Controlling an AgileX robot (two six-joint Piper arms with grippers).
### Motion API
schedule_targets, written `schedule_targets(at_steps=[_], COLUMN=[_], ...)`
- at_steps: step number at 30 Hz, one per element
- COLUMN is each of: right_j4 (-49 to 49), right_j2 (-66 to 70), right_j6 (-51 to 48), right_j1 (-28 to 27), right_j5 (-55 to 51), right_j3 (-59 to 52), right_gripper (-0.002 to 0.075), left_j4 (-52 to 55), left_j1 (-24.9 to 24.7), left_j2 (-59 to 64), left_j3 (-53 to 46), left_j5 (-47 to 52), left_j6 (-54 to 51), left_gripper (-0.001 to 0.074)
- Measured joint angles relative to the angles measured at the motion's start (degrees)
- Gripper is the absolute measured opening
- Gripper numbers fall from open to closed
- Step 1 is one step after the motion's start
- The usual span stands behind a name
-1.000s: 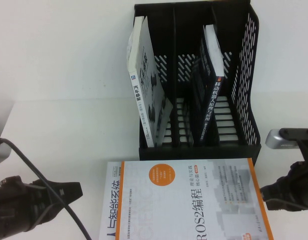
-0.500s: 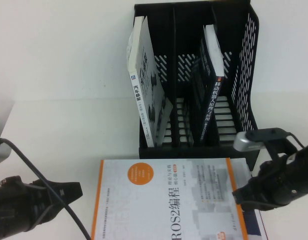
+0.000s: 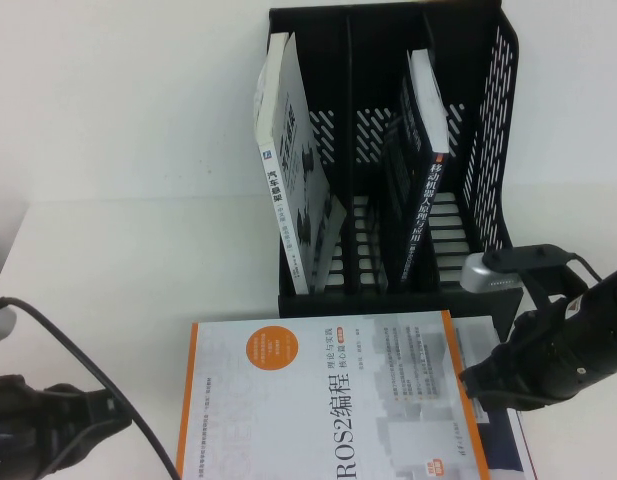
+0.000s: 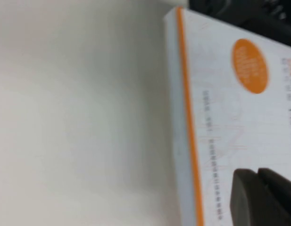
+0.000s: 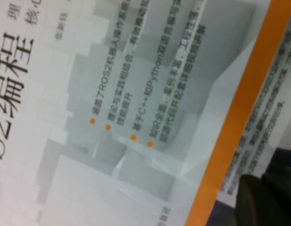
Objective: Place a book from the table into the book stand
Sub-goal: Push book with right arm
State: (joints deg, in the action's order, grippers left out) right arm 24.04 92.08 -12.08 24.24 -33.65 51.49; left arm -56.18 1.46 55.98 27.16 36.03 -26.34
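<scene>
The white book [image 3: 465, 405] is lying flat on top of another book [image 3: 506, 445], so the robot's left gripper should move back and open while the right gripper slides the white book toward it.
A white book with orange edges [image 3: 328, 400] lies flat at the table's front, just before the black book stand [image 3: 508, 120]. My right gripper [image 3: 480, 385] is low at the book's right edge, touching it, with its fingers together. In the right wrist view the gripper [image 5: 270, 202] sits just beyond the book's [image 5: 136, 94] orange edge. My left gripper [image 3: 113, 415] is raised at the front left, a little apart from the book's left edge, fingers together. In the left wrist view the gripper [image 4: 261, 197] shows in front of the cover [image 4: 230, 117].
The stand has three slots. A white book [image 3: 293, 190] leans in the left slot, a dark book [image 3: 418, 190] leans in the middle slot, and the right slot [image 3: 363, 150] holds nothing. A black cable [image 3: 78, 350] trails from the left arm.
My right arm has come in from the right to the book's right edge, and the book has slid left. My left arm has drawn back toward the front left.
</scene>
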Motion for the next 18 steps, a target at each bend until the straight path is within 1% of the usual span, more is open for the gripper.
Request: schedule_targets(at_steps=[6, 10, 18], right_j4=[-0.14, 0.11, 1.10], right_j2=[2.21, 2.65, 3.08], right_j6=[0.00, 0.00, 0.00], right_j1=[0.06, 1.14, 4.35], right_j5=[0.00, 0.58, 3.58], right_j3=[0.00, 0.35, 0.48], right_gripper=[0.0005, 0.0005, 0.0005], left_j4=[0.48, -0.72, -10.55], left_j1=[4.13, 6.97, 11.57], left_j2=[4.89, 8.16, 12.20], left_j3=[0.22, 0.32, 0.82], left_j5=[2.88, 6.27, 12.67], left_j6=[0.71, -1.51, -11.35], left_gripper=[-0.0001, -0.0001, -0.0001])
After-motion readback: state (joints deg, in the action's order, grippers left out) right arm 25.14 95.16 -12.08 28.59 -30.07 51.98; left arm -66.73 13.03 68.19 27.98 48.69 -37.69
